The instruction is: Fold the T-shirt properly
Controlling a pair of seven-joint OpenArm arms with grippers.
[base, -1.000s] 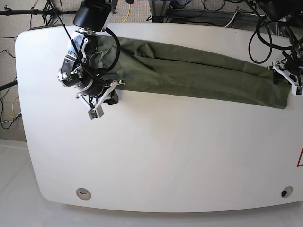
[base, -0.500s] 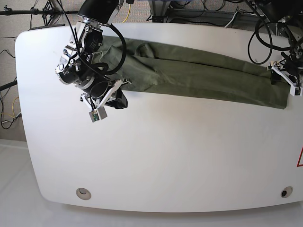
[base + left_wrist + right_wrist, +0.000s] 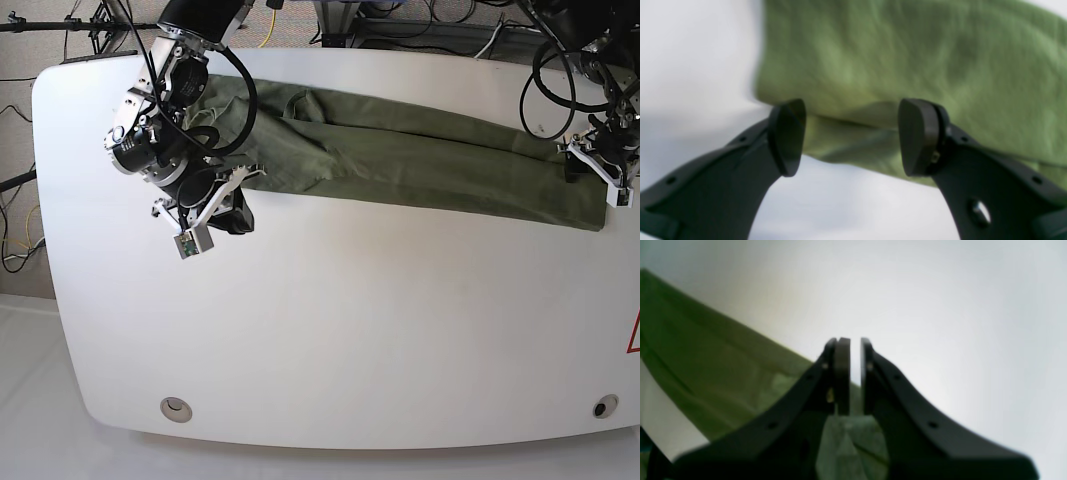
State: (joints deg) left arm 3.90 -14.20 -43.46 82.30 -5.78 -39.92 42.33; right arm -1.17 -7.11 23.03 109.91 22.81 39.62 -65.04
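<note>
Next, my left gripper moves on, because it is open above the T-shirt's layers (image 3: 848, 120) and short of the T-shirt's end. It should go past that end (image 3: 603, 208) and pinch its edge.
The olive-green T-shirt (image 3: 400, 155) lies as a long narrow band across the far side of the white table (image 3: 350, 330), running from upper left to right. My left gripper (image 3: 600, 168) is at the band's right end. In the left wrist view the left gripper (image 3: 853, 136) stands open, with the layered edge of the T-shirt (image 3: 907, 60) just beyond its pads and nothing pinched. My right gripper (image 3: 235, 205) hangs at the band's left end, by its near edge. In the right wrist view the right gripper (image 3: 853, 373) is shut and empty, with the T-shirt (image 3: 706, 366) beside and below it.
Two round holes (image 3: 176, 407) (image 3: 604, 406) sit near the table's front corners. Cables and stands (image 3: 400, 20) crowd the floor beyond the far edge. A red mark (image 3: 634, 335) shows at the right edge.
The right arm's wrist has turned and drifted slightly left at the shirt's left end. The left gripper has shifted a little at the right end. The shirt lies as before.
</note>
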